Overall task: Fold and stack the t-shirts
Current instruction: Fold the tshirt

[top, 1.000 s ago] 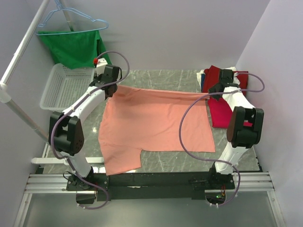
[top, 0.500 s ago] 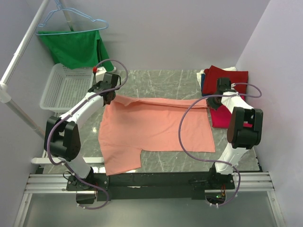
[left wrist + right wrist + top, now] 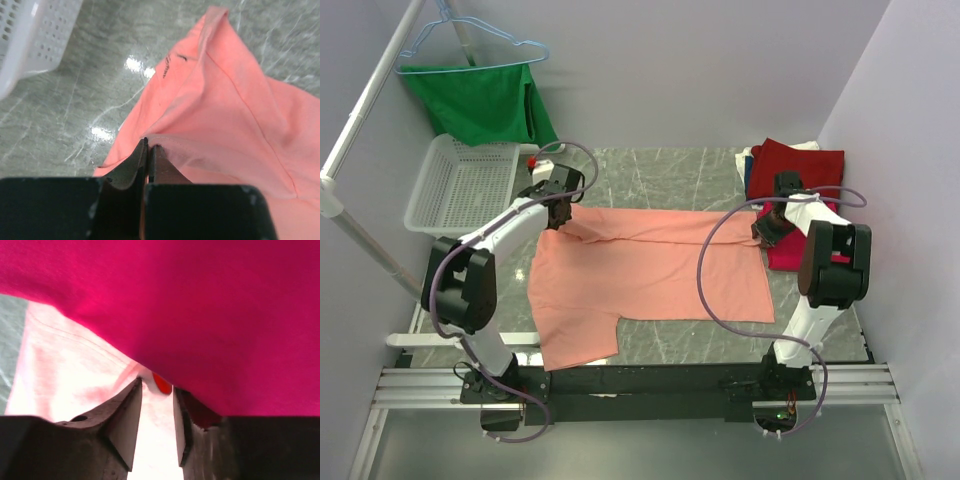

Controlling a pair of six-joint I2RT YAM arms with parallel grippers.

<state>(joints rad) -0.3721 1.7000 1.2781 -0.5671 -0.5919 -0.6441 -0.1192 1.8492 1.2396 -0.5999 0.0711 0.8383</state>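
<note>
My left gripper is pinching the folded flap at one end point(image 3: 574, 229) and the flap's edge is loose. So next I ease it outward a little and move my right gripper to that edge point(image 3: 605, 239).
The salmon-pink t-shirt point(image 3: 650, 270) lies spread on the marble table, its far edge folded over toward me. My left gripper point(image 3: 560, 208) is at the shirt's far left corner, shut on a pinch of that hem point(image 3: 149, 146). My right gripper point(image 3: 767, 232) is low at the far right corner with its jaws open point(image 3: 157, 390). Pale salmon cloth point(image 3: 65, 370) lies under and between them, ungripped. The crimson-pink t-shirt point(image 3: 785, 250) lies folded right beside it and fills the right wrist view point(image 3: 200, 315). The dark red t-shirt point(image 3: 800, 165) is behind it.
A white mesh basket point(image 3: 460, 185) stands at the far left, close to my left arm, and shows in the left wrist view point(image 3: 30, 35). A green garment point(image 3: 480, 100) on a light-blue hanger point(image 3: 470, 45) hangs behind it. A white pole point(image 3: 360, 130) slants along the left wall.
Both grippers lowered the shirt's far edge toward me onto the table, making a fold. The right gripper opened and let go of the cloth; the left stays shut on it.
</note>
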